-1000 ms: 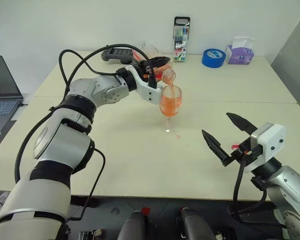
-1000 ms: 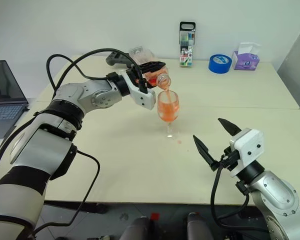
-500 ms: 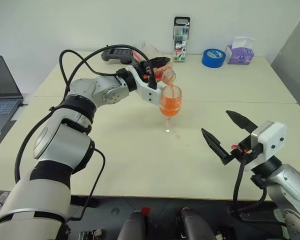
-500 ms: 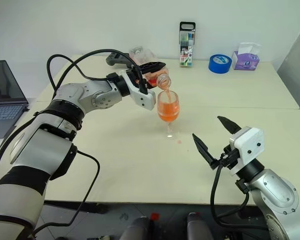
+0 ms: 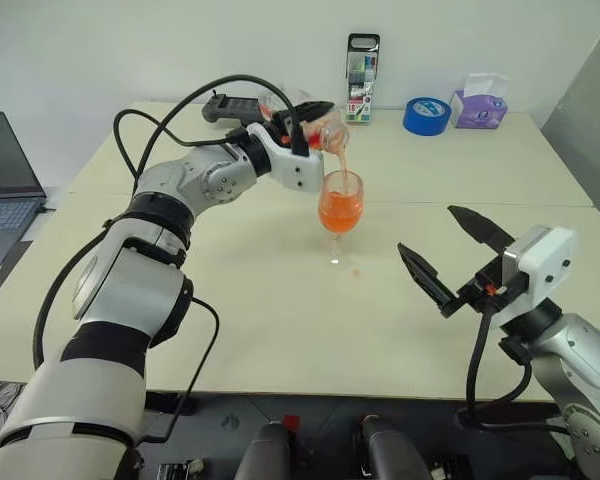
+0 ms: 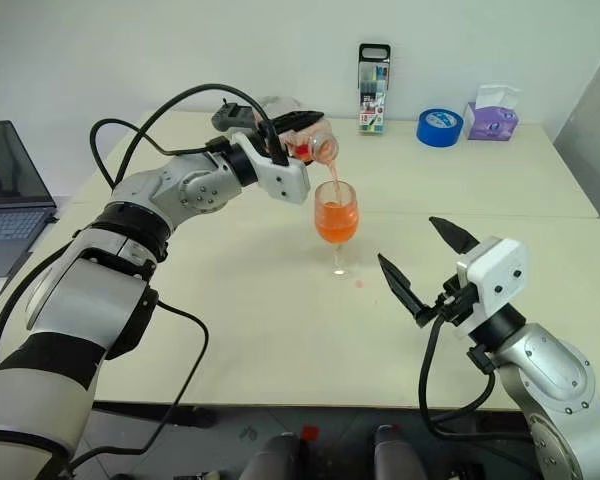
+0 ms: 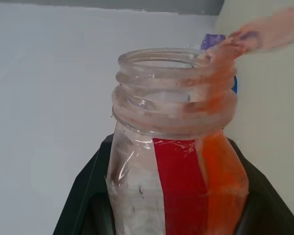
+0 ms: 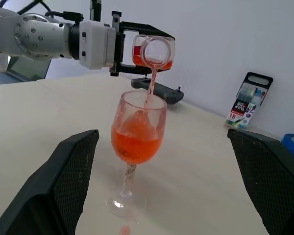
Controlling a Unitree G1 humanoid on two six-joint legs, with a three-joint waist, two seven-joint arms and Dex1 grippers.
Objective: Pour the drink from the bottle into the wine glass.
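My left gripper is pouring a stream from the bottle's opening (image 6: 325,149) that falls inside the wine glass's rim (image 6: 336,190), so it should keep pouring until the wine glass is more than half full.
My left gripper (image 5: 302,128) is shut on the clear bottle (image 5: 327,134), holding it tipped on its side with the open mouth above the wine glass (image 5: 341,205). A thin stream of orange-red drink (image 5: 341,165) falls from the mouth into the bowl, which is about half full. In the left wrist view the uncapped bottle (image 7: 176,147) shows its red label between the black fingers (image 7: 83,196). My right gripper (image 5: 425,228) hangs open to the right of the glass, nearer to me, with nothing in it. The right wrist view looks at the wine glass (image 8: 137,142) and the bottle (image 8: 154,51).
At the table's back stand a black-capped case of coloured pens (image 5: 361,65), a blue tape roll (image 5: 426,115) and a purple tissue box (image 5: 480,102). A black controller (image 5: 230,108) lies behind the left arm. A laptop (image 5: 5,185) sits far left. Small red drops (image 5: 355,268) mark the table by the glass foot.
My left wrist has rolled and the bottle's mouth has lifted off the glass rim, so a visible stream now falls into the bowl. My right gripper has risen slightly, still open.
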